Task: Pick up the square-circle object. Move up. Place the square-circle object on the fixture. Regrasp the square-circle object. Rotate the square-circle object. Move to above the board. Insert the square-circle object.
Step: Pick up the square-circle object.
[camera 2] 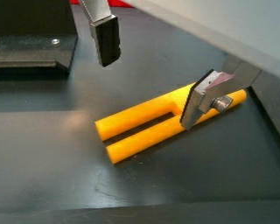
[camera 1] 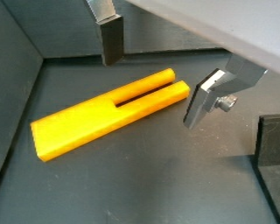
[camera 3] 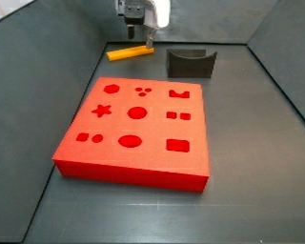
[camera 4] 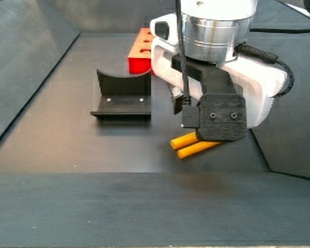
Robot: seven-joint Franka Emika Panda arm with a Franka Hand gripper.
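Note:
The fixture's top dips [camera 3: 191, 54] between sides that flare out, so the square-circle object [camera 3: 129, 53] will stay nestled in that dip once I set it down and move off.
The square-circle object [camera 1: 101, 112] is a yellow-orange bar with a slot cut into one end. It lies flat on the dark floor in both wrist views [camera 2: 154, 129]. My gripper [camera 1: 157, 73] is open and hovers just above the slotted end, one finger on each side, and holds nothing [camera 2: 154, 72]. In a side view the gripper [camera 3: 142, 21] hangs over the bar [camera 3: 131, 52] at the back of the bin, left of the fixture [camera 3: 190, 63]. The red board [camera 3: 136, 119] with shaped holes lies in front. In a side view the gripper body [camera 4: 194, 118] hides most of the bar [camera 4: 190, 146].
The dark fixture [camera 4: 123, 97] stands beside the bar, with the red board [camera 4: 140, 53] behind it. Grey bin walls [camera 3: 66, 57] rise close to the bar. The fixture shows as dark edges in both wrist views [camera 1: 273, 140] [camera 2: 31, 48].

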